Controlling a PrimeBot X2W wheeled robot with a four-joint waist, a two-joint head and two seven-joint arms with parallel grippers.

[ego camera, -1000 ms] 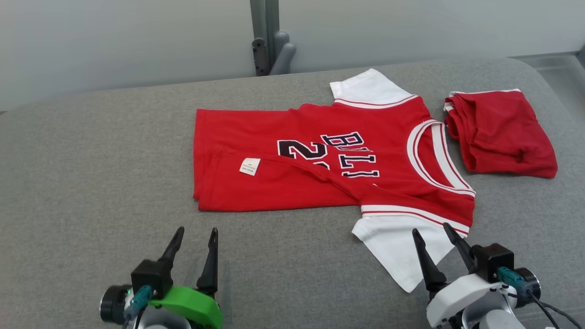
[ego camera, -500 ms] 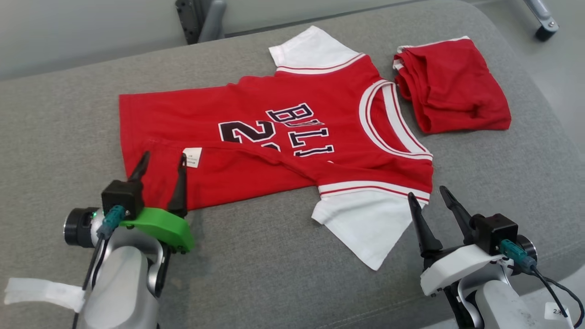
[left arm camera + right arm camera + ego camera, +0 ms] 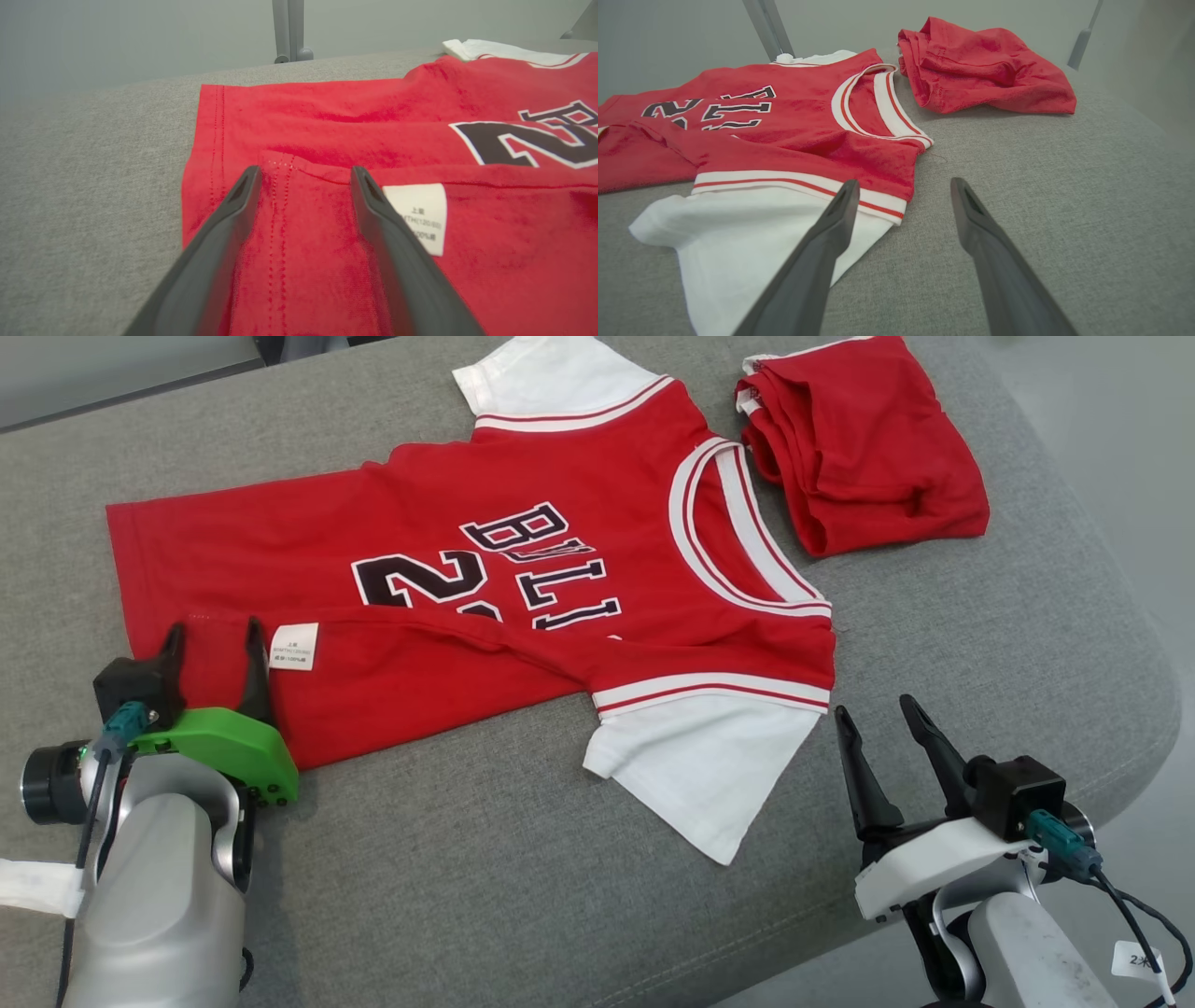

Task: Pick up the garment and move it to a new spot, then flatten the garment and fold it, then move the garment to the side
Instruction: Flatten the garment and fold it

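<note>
I expect the jersey's near side to unfold and show the rest when I pull the jersey's hem corner, because the black lettering runs under the jersey's folded edge.
The garment is a red jersey with white sleeves and black lettering, spread on the grey cushion, its near long edge folded over with a white label showing. My left gripper is open over the jersey's near hem corner, one finger on each side of the stitched hem. My right gripper is open just right of the near white sleeve, above bare cushion; in the right wrist view its left finger overlaps the sleeve band.
A second red garment lies folded at the far right, close to the jersey's collar. The grey cushion drops off at its rounded right edge near my right arm. Pale floor lies beyond.
The head camera has tilted down and turned, shifting the scene up and left. My left gripper has advanced from bare cushion onto the jersey's near hem corner. Both grippers stay open.
</note>
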